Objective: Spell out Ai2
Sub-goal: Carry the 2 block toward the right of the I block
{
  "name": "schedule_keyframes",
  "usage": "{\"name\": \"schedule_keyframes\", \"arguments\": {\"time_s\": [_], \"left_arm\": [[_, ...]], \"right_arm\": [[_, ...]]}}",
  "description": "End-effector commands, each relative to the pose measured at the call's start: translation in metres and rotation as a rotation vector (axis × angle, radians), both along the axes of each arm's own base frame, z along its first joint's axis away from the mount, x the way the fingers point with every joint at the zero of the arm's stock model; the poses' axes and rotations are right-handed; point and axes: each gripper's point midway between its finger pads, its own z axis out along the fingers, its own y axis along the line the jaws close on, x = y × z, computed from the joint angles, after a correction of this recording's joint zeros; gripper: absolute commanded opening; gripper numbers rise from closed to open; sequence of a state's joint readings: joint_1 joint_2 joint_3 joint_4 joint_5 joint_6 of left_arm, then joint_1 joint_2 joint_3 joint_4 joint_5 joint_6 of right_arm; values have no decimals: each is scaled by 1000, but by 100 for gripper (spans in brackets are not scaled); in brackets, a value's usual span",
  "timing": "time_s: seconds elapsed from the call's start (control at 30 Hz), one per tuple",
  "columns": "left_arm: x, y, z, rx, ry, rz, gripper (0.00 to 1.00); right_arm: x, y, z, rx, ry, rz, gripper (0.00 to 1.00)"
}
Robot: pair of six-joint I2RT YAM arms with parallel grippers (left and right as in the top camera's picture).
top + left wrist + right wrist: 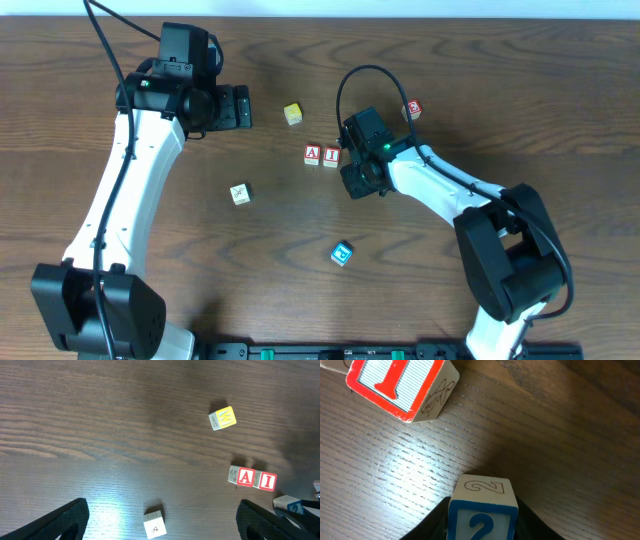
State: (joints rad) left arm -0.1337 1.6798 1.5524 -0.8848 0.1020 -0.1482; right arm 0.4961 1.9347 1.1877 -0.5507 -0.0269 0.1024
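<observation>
Next, my right gripper turns the 2 block (483,519) square and puts it down close beside the I (451,424), because the 2 block is crooked to the I block.
The red A block (313,155) and red I block (331,156) sit side by side at the table's middle; they also show in the left wrist view as A (245,476) and I (267,481). My right gripper (357,183) is just right of and below the I block (400,385). It is shut (481,529) on a blue-edged 2 block (482,492), held close above the wood. The 2 block peeks in at the left wrist view's right edge (290,505). My left gripper (243,107) is open and empty, high above the table (162,506).
A yellow block (292,114) lies above-left of the A, also in the left wrist view (221,418). A white block (239,194) lies to the lower left (154,523). A blue block (342,253) lies near the front. A red block (412,110) lies at the back right.
</observation>
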Motion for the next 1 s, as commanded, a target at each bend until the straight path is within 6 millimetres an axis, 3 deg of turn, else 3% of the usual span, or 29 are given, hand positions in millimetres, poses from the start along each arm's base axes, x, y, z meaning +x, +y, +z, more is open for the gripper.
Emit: {"name": "schedule_keyframes", "arguments": {"time_s": [0.0,0.3,0.6,0.97], "left_arm": [[3,-1,4,5,-13,-20,95],[3,-1,4,4,-12,-19,95],[1,0,3,2,-4,-13,95],[-2,0,2,4,8,-13,95]], "right_arm": [[-4,3,-4,2,14,-6,31],[4,6,1,27,-2,-68,32],[31,-5,20,1,-91,-293,37],[21,-9,16,-22,-46,-300,54]]}}
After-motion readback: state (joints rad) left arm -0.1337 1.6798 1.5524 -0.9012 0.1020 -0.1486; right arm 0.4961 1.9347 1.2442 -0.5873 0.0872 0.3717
